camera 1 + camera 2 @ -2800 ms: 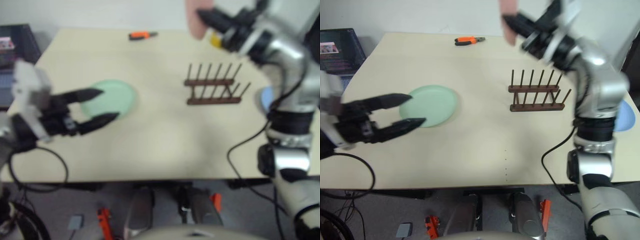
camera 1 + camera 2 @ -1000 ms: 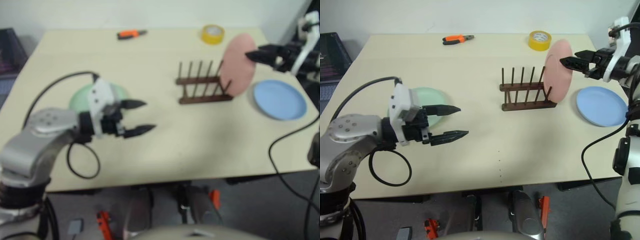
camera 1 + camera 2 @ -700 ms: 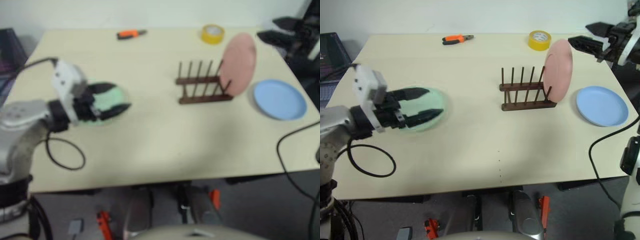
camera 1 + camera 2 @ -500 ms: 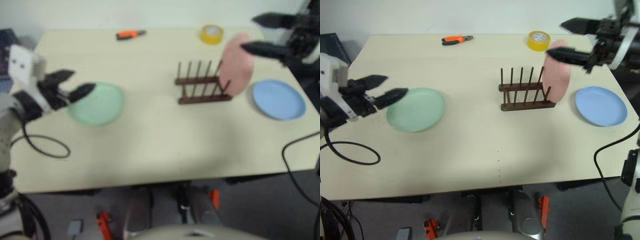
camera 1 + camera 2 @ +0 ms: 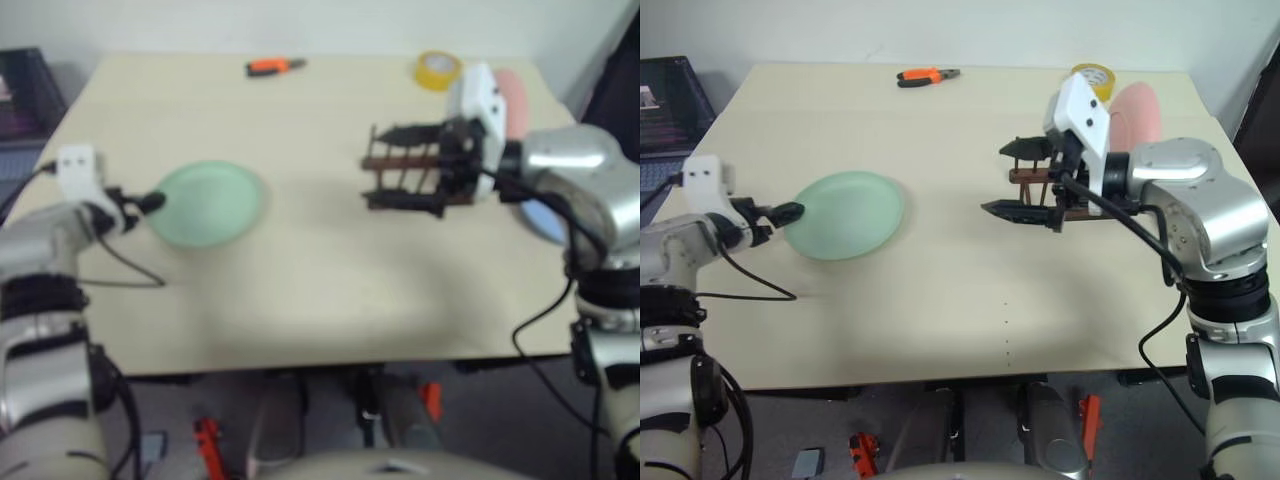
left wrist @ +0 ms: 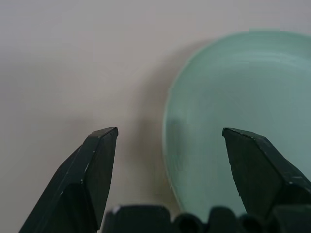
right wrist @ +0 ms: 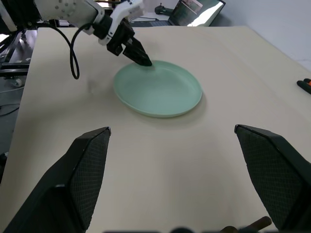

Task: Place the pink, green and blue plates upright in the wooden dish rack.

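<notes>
I should lift the green plate [image 5: 847,215] by the plate's rim [image 6: 166,145] with my left gripper and hand it to my right gripper, because the plate lies flat, far from the wooden dish rack.
The green plate [image 5: 848,215] lies flat on the table at the left. My left gripper [image 5: 790,212] is open at its left rim, and the left wrist view shows the plate [image 6: 243,97] edge between the two fingers. The pink plate [image 5: 1133,115] stands upright at the right end of the wooden dish rack [image 5: 1027,177]. My right gripper [image 5: 1008,180] hangs open and empty in front of the rack, pointing left, hiding most of it. A sliver of the blue plate [image 5: 535,222] shows behind the right arm. The right wrist view looks across at the green plate [image 7: 158,90] and the left gripper [image 7: 141,56].
Orange pliers [image 5: 928,75] lie at the table's far edge and a yellow tape roll [image 5: 1092,75] sits behind the rack. A laptop [image 5: 670,95] stands off the table's left side. A black cable trails from the left arm over the table's left front.
The right gripper has let go of the pink plate, now standing in the rack, and swung left in front of the rack. The left gripper moved left to the green plate's rim.
</notes>
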